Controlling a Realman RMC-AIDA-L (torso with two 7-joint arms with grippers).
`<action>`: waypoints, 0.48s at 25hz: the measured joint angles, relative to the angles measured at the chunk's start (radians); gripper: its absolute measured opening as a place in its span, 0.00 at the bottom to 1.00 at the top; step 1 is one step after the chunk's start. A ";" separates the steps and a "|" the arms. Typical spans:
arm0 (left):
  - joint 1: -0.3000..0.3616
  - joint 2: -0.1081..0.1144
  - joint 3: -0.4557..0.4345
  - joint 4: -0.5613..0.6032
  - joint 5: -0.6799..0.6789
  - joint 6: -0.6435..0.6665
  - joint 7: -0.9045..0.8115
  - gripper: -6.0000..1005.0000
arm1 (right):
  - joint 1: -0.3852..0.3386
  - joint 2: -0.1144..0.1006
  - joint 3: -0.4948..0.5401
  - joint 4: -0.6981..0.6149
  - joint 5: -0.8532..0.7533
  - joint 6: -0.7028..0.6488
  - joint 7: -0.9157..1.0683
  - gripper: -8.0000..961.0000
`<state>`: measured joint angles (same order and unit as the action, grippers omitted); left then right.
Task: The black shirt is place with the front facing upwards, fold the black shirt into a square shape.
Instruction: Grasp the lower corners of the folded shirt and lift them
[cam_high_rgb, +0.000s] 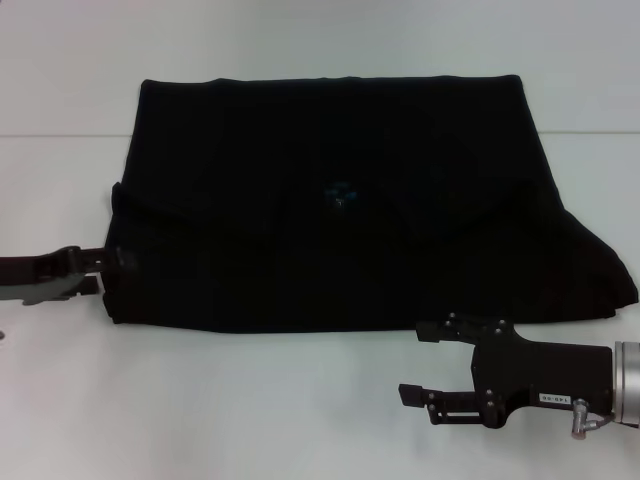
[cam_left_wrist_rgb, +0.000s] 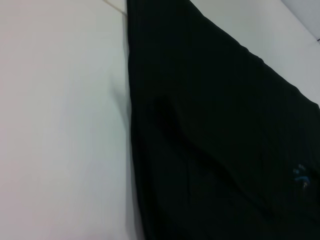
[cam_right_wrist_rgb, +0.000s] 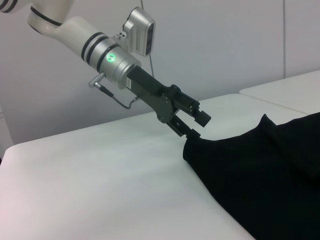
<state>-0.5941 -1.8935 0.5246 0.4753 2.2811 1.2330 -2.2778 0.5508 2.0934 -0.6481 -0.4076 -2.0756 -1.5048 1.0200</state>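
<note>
The black shirt is far back across the table's seam, so the robot's left gripper and right gripper should take hold of its opposite ends (cam_high_rgb: 610, 285) and pull it closer first.
The black shirt (cam_high_rgb: 330, 250) lies flat on the white table (cam_high_rgb: 300, 400), partly folded, with its tiny blue label (cam_high_rgb: 340, 193) near the middle. My left gripper (cam_high_rgb: 100, 271) is at the shirt's left edge, low over the table. In the right wrist view the left gripper (cam_right_wrist_rgb: 196, 126) has its fingers apart, and the lower finger touches the raised corner of the shirt (cam_right_wrist_rgb: 270, 175). My right gripper (cam_high_rgb: 418, 362) stands open just in front of the shirt's near right edge, holding nothing. The left wrist view shows the shirt (cam_left_wrist_rgb: 210, 125) and its label (cam_left_wrist_rgb: 300, 175).
A seam (cam_high_rgb: 60, 137) between table sections runs behind the left side of the shirt. Bare white tabletop (cam_left_wrist_rgb: 60, 125) lies to the left of the cloth and along the front edge. A pale wall (cam_right_wrist_rgb: 215, 45) stands behind the table.
</note>
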 joint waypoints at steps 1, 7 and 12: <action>-0.003 -0.002 0.008 -0.001 0.000 -0.001 -0.004 0.86 | 0.000 0.000 0.000 0.000 0.000 0.001 0.000 0.88; -0.012 -0.008 0.065 -0.001 0.000 0.011 -0.034 0.82 | -0.003 0.000 0.002 0.002 0.003 0.010 0.002 0.88; -0.018 -0.013 0.067 -0.001 0.000 0.025 -0.036 0.79 | -0.003 -0.001 0.004 0.003 0.004 0.011 0.002 0.87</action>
<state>-0.6119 -1.9064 0.5918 0.4739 2.2807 1.2584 -2.3134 0.5476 2.0924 -0.6437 -0.4043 -2.0716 -1.4934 1.0220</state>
